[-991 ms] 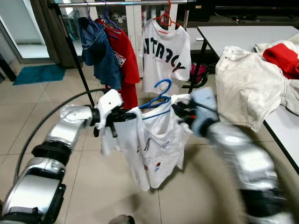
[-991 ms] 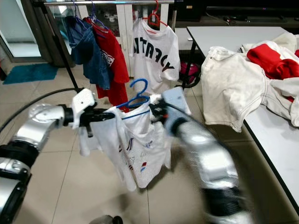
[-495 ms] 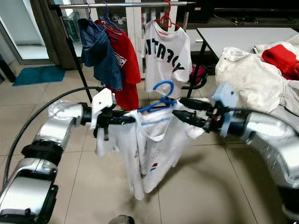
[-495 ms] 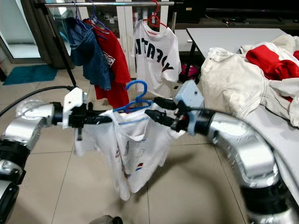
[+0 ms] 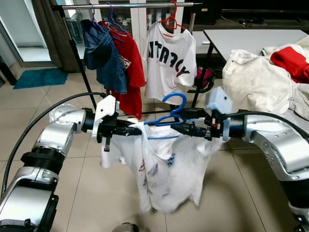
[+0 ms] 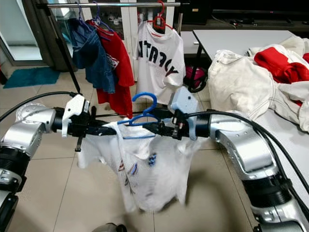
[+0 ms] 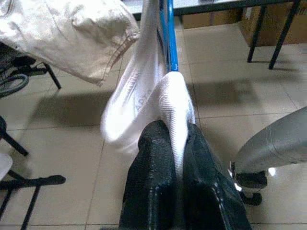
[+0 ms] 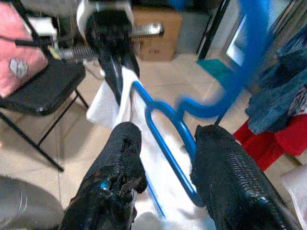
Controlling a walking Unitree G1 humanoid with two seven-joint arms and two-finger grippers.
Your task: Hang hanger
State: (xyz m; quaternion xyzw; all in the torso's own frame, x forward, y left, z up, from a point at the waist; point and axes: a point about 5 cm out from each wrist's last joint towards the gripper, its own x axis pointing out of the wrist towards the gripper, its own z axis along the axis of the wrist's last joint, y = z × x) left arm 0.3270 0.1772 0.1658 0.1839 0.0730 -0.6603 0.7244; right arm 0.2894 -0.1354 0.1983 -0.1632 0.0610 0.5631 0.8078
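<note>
The white printed T-shirt (image 5: 169, 176) will come along, hanging limply, when my right gripper carries the blue hanger, because the T-shirt's shoulder cloth (image 5: 142, 129) is wrapped over the hanger's end.
A blue hanger (image 5: 175, 99) carries a white printed T-shirt (image 5: 169, 169) in mid-air in front of the clothes rail (image 5: 130, 5). My left gripper (image 5: 137, 129) is shut on the shirt's shoulder at the hanger's left end; in the left wrist view its fingers (image 7: 158, 143) pinch white cloth under the blue bar. My right gripper (image 5: 176, 121) comes in from the right and stands open. Its fingers (image 8: 120, 143) straddle the hanger's wire (image 8: 168, 124) just below the hook. The shirt's lower part is blurred.
On the rail hang a denim garment (image 5: 99, 48), a red shirt (image 5: 129, 55) and a white lettered T-shirt (image 5: 169, 58) on a red hanger, with bare rail between them. A white table (image 5: 241, 36) at right holds a cream jacket (image 5: 260, 82) and a red garment (image 5: 292, 58). The floor is tiled.
My right gripper has slid left along the hanger to its neck, one finger on each side of the wire. The shirt has swung lower and to the right. The left gripper holds as before.
</note>
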